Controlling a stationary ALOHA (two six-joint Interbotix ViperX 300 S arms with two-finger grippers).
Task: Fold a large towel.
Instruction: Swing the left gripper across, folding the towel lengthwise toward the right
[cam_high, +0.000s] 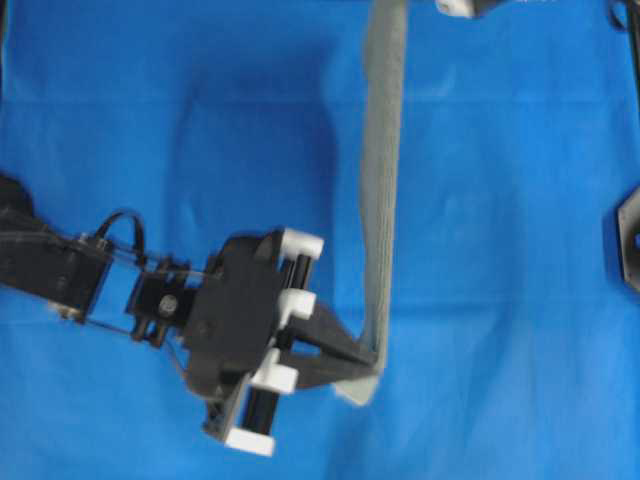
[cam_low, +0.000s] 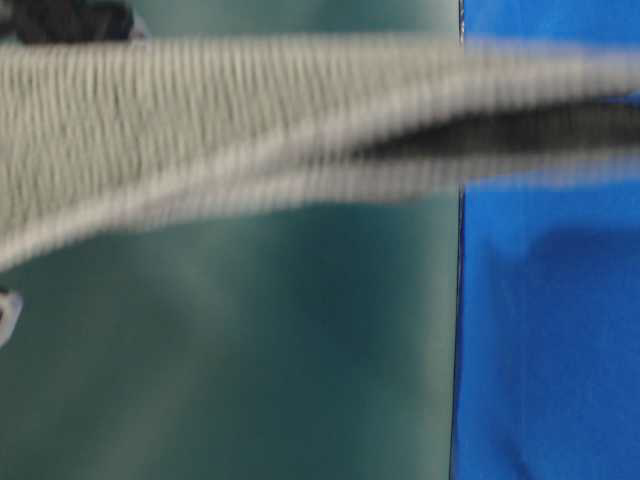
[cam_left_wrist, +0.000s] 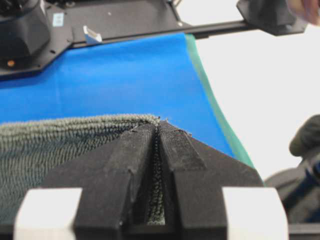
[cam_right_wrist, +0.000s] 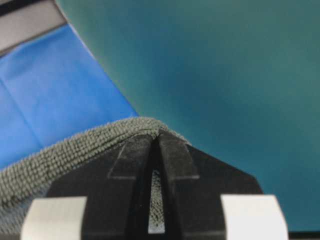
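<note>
Next, I swing my left gripper back and lay the large towel across the blue table covering (cam_high: 475, 230) before folding, since the towel hangs edge-on as a narrow band (cam_high: 381, 190).
The large towel (cam_high: 381, 190) is grey-green terry. It hangs lifted and edge-on as a narrow band from the top of the overhead view down to my left gripper (cam_high: 372, 362). My left gripper is shut on its lower corner, and the cloth (cam_left_wrist: 60, 150) shows pinched between the jaws (cam_left_wrist: 159, 126) in the left wrist view. My right gripper is only partly in the overhead view at the top edge (cam_high: 458, 6). In the right wrist view it (cam_right_wrist: 158, 134) is shut on the towel's other corner (cam_right_wrist: 65, 155). The table-level view shows the towel (cam_low: 200, 130) stretched across, blurred.
The bright blue table covering (cam_high: 180, 130) lies under everything. A black arm base (cam_high: 628, 240) stands at the right edge. Black robot bases (cam_left_wrist: 30, 35) and a rail show at the far side in the left wrist view. A green backdrop (cam_right_wrist: 225, 75) lies beyond the table edge.
</note>
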